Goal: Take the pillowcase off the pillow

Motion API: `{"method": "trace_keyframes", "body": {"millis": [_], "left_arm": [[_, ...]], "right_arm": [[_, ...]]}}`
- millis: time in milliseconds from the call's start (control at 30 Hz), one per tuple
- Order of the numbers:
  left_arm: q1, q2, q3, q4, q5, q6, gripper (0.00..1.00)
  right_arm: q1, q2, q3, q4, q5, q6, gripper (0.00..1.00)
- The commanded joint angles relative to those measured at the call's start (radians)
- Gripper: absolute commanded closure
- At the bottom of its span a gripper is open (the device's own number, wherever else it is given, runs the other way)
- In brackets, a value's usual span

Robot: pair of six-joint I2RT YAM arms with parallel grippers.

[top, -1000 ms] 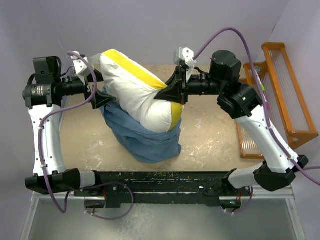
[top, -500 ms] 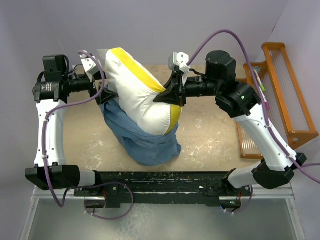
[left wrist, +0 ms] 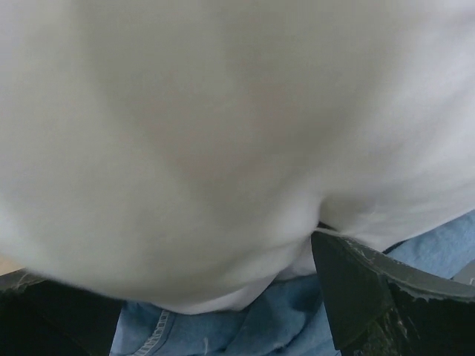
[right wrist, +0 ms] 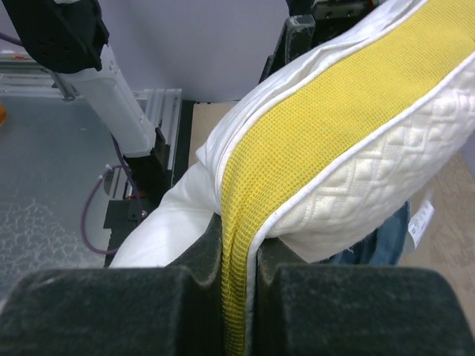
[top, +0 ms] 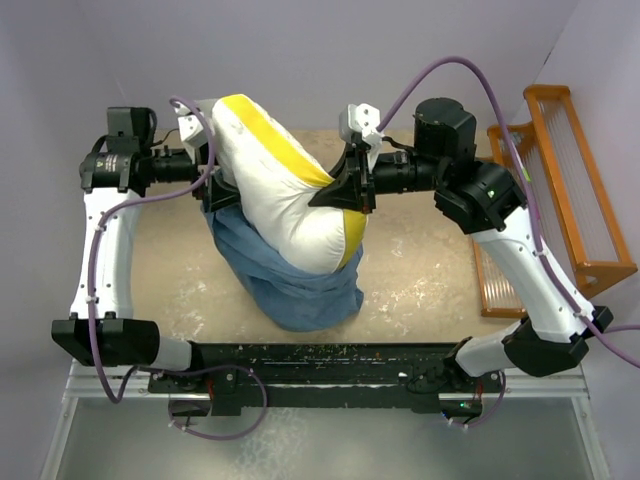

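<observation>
The pillowcase still surrounds the pillow's lower end (top: 312, 262) as my left gripper straddles the pillow. I should close that gripper on the pillow next; it's too early to go for the pillowcase's loose end (top: 302, 310).
The cream quilted pillow (top: 270, 190) is held up off the tan table, its yellow band on top. The blue pillowcase (top: 290, 280) covers only its lower end and sags onto the table. My right gripper (top: 340, 190) is shut on the pillow's yellow side band (right wrist: 319, 126); in the right wrist view the band runs down between the pads (right wrist: 239, 252). The pillowcase's white tag (right wrist: 421, 221) hangs below. My left gripper (top: 213, 188) is pressed against the pillow's left side. In the left wrist view its jaws (left wrist: 215, 274) stand wide apart around the white pillow (left wrist: 223, 133) and the pillowcase hem (left wrist: 260, 326).
An orange wooden rack (top: 560, 190) stands at the table's right edge. A black rail (top: 320, 360) runs along the near edge between the arm bases. Purple walls close the back and the sides.
My left arm has swung right and its gripper has pushed in against the pillow's left side. The pillow has stood slightly more upright. The right gripper keeps its hold.
</observation>
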Motion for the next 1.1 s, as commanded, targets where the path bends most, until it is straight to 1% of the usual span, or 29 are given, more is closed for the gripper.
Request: {"method": "trace_keyframes", "body": {"millis": [0,33,67,133,167,200,233,267,300,367,400,467,533,600,633,700,800,933,1000,1067], "left_arm": [[-0.103,-0.002,0.045,-0.013,0.138,-0.037,0.04],[-0.112,-0.002,0.046,-0.009,0.131,-0.037,0.1],[-0.115,-0.002,0.045,-0.001,0.124,-0.039,0.19],[-0.115,-0.009,0.043,0.04,0.074,-0.072,0.44],[-0.112,-0.015,0.045,0.054,0.031,-0.075,0.58],[-0.109,-0.027,0.044,0.076,-0.021,-0.076,0.85],[-0.109,-0.042,0.038,0.132,-0.091,-0.11,1.0],[-0.101,-0.062,0.031,0.18,-0.144,-0.133,1.0],[-0.094,-0.084,0.026,0.229,-0.195,-0.137,1.0],[-0.092,-0.123,0.018,0.338,-0.317,-0.16,1.0],[-0.092,-0.137,0.023,0.388,-0.376,-0.16,1.0],[-0.092,-0.154,0.049,0.474,-0.494,-0.144,1.0],[-0.092,-0.156,0.096,0.518,-0.569,-0.12,1.0],[-0.092,-0.142,0.165,0.479,-0.576,-0.069,1.0],[-0.093,-0.134,0.201,0.441,-0.555,-0.049,1.0],[-0.096,-0.128,0.245,0.366,-0.508,-0.031,1.0],[-0.105,-0.141,0.214,0.29,-0.447,-0.025,1.0],[-0.125,-0.185,0.087,0.26,-0.417,-0.036,1.0],[-0.133,-0.201,0.018,0.259,-0.41,-0.064,1.0],[-0.142,-0.202,-0.053,0.26,-0.411,-0.092,1.0]], "right_arm": [[0.007,0.006,0.06,0.078,-0.026,-0.023,1.0],[0.006,0.007,0.062,0.079,-0.009,-0.024,1.0],[0.007,0.004,0.06,0.085,0.012,-0.024,1.0],[0.006,-0.02,0.029,0.123,0.08,-0.004,1.0],[0.007,-0.039,0.006,0.154,0.108,0.007,1.0],[0.007,-0.055,-0.012,0.179,0.143,0.01,1.0],[0.007,-0.07,-0.027,0.201,0.206,0.015,1.0],[0.007,-0.083,-0.043,0.226,0.269,0.022,0.99],[0.007,-0.09,-0.053,0.243,0.326,0.026,0.96],[0.005,-0.098,-0.065,0.263,0.443,0.029,0.86],[0.006,-0.101,-0.071,0.271,0.5,0.034,0.79],[0.006,-0.11,-0.09,0.286,0.602,0.04,0.62],[0.006,-0.126,-0.113,0.304,0.675,0.045,0.45],[0.005,-0.144,-0.135,0.325,0.708,0.045,0.27],[0.005,-0.153,-0.14,0.338,0.707,0.045,0.22],[0.007,-0.168,-0.144,0.365,0.702,0.036,0.17],[0.007,-0.152,-0.103,0.38,0.613,0.029,0.13],[0.008,-0.092,-0.051,0.351,0.484,0.048,0.05],[0.023,-0.05,-0.034,0.335,0.434,0.061,0.0],[0.063,-0.005,-0.012,0.321,0.416,0.067,0.0]]}}
